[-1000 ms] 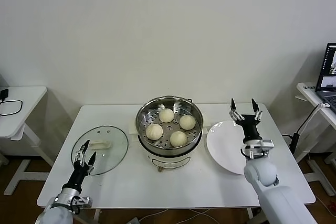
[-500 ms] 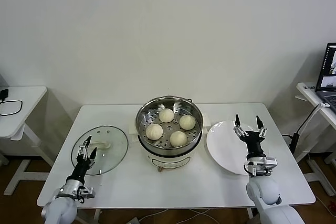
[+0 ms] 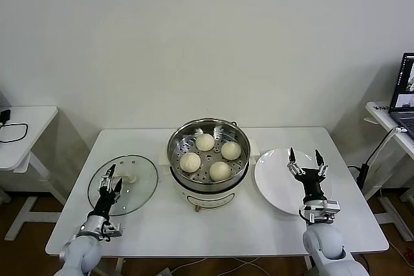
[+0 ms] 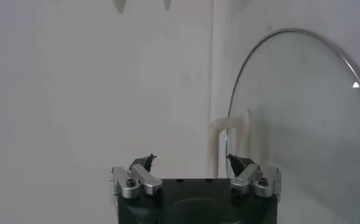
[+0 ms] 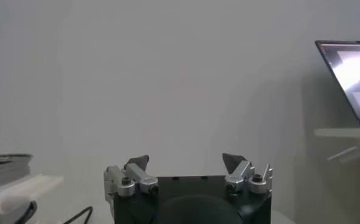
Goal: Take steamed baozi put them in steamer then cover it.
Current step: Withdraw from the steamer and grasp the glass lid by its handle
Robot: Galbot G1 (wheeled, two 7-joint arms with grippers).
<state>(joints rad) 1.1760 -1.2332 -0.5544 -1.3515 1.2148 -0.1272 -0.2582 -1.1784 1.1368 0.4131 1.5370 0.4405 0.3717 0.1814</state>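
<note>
The clear glass cover (image 3: pixel 137 189) will come to rest level over the baozi when I lower it, because the baozi sit low inside the steamer's rim.
Four cream-white baozi (image 3: pixel 205 142) sit on the perforated tray inside the shiny steel steamer (image 3: pixel 208 135) at the table's middle. The clear glass cover (image 3: pixel 133 192) lies flat on the table to the steamer's left, its cream handle (image 3: pixel 127 177) at the middle. My left gripper (image 3: pixel 110 177) is open, pointing level toward the far side over the cover; in the left wrist view (image 4: pixel 192 159) the cover's rim (image 4: pixel 277 36) and handle (image 4: pixel 221 131) show just beyond the fingers. My right gripper (image 3: pixel 305 158) is open and empty, pointing up over the white plate (image 3: pixel 275 189).
The empty white plate lies right of the steamer. The steamer's white base with its knob (image 3: pixel 197 207) faces the front edge. A small side table (image 3: pixel 19 127) stands at far left; a laptop (image 3: pixel 404 88) on a desk at far right.
The right arm has dropped lower and drawn back toward the front edge, over the plate. The left gripper has edged forward and down over the cover's near-left rim. Baozi and cover have not moved.
</note>
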